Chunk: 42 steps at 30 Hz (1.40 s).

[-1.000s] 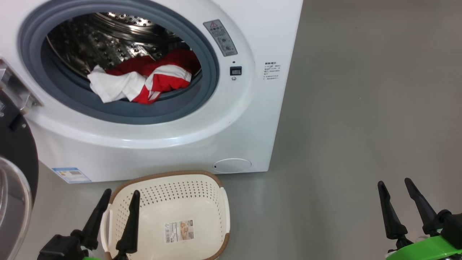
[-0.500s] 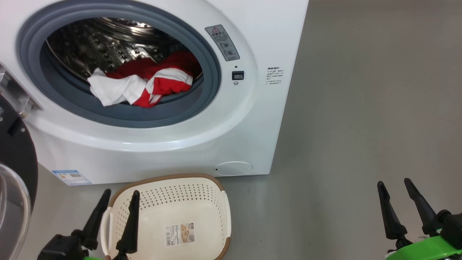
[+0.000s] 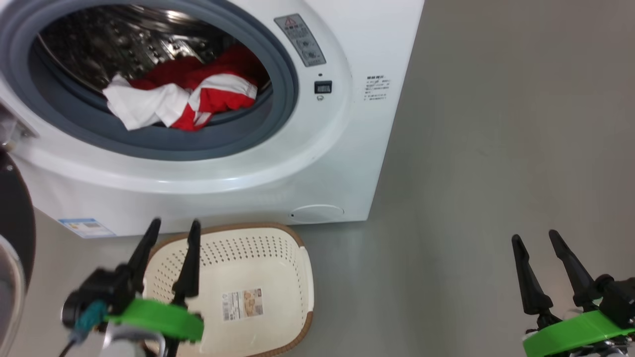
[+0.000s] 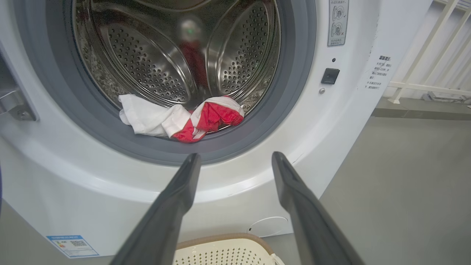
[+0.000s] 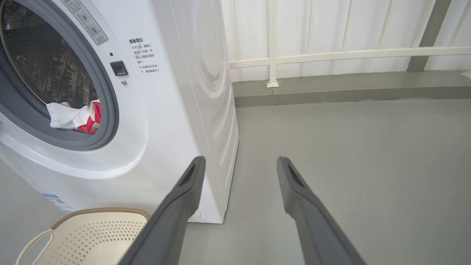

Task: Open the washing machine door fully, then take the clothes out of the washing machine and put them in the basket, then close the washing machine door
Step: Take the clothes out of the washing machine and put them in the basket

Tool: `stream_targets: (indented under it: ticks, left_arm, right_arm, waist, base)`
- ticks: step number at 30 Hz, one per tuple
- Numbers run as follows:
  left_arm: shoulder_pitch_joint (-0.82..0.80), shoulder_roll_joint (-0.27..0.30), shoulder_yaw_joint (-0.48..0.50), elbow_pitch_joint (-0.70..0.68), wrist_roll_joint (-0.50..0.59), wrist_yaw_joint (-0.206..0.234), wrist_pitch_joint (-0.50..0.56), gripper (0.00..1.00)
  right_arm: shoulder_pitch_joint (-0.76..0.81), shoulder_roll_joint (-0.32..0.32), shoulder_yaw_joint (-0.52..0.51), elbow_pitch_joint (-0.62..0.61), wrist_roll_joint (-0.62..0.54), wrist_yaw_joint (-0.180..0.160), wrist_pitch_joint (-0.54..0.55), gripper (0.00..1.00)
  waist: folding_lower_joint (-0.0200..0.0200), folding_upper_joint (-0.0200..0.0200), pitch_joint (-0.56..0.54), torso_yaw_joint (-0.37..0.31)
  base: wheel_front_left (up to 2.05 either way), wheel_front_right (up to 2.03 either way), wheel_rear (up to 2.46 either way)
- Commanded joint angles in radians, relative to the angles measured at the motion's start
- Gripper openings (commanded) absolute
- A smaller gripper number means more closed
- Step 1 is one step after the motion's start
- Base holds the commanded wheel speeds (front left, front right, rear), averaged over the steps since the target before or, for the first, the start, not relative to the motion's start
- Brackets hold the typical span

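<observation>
I expect the clothes (image 3: 229, 89) to open into a long drape over the grey rubber ring when pulled, with more red fabric (image 3: 235, 61) bunched behind the washing machine's front rim.
The white washing machine (image 3: 317, 163) stands with its door (image 3: 12, 238) swung open at the far left, black rim showing. The clothes (image 3: 183, 96), red and white fabric, lie at the drum's front lip on the grey rubber ring (image 4: 176, 123) (image 5: 79, 117). The cream basket (image 3: 297, 277) with a paper label sits on the floor before the machine (image 4: 224, 250) (image 5: 92, 232). My left gripper (image 3: 173, 228) is open above the basket's left side, below the drum opening (image 4: 235, 158). My right gripper (image 3: 536, 240) is open over bare floor at the right (image 5: 239, 162).
Grey floor (image 3: 496, 148) stretches to the right of the machine. A white railing and wall (image 5: 331, 55) stand behind it. The small round flap (image 3: 317, 213) sits low on the machine front, just above the basket.
My left gripper has risen and moved forward toward the machine, its green wrist now showing. The head view has shifted. The clothes and basket have not moved.
</observation>
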<state>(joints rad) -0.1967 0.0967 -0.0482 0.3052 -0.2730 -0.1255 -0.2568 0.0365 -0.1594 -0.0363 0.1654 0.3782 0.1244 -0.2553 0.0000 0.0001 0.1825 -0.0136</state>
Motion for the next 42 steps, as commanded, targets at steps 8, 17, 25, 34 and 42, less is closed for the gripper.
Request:
stream_targets:
  ticks: [8,17,25,34,42]
  left_arm:
    - [-0.387,-0.014,0.019,0.281,0.054,-0.001,-0.005,1.00]
    - [-0.689,0.038,0.024,0.540,0.082,0.010,-0.005,1.00]
    - [-0.903,0.100,0.016,0.726,0.104,0.029,-0.005,1.00]
    - [-1.031,0.161,0.018,0.826,0.115,0.066,-0.005,1.00]
    - [-1.079,0.196,0.002,0.914,0.122,0.079,-0.005,1.00]
  right_arm:
    - [-0.099,-0.008,0.056,-0.027,0.032,0.006,-0.006,1.00]
    - [-0.159,0.008,0.069,-0.025,0.047,0.006,-0.006,1.00]
    - [-0.198,0.019,0.069,-0.031,0.057,0.006,-0.006,1.00]
    - [-0.225,0.024,0.079,-0.052,0.062,0.006,-0.006,1.00]
    - [-0.231,0.018,0.081,-0.060,0.066,0.006,-0.006,1.00]
  waist:
    - [0.0000,-0.0001,0.147,-0.061]
    - [0.0000,-0.0001,0.254,-0.131]
    - [0.0000,-0.0001,0.328,-0.170]
    - [0.0000,-0.0001,0.394,-0.194]
    - [0.0000,-0.0001,0.421,-0.202]
  base:
    - [0.00,0.00,0.00]
    - [0.00,0.00,0.00]
    - [0.00,0.00,0.00]
    - [0.00,0.00,0.00]
    - [0.00,0.00,0.00]
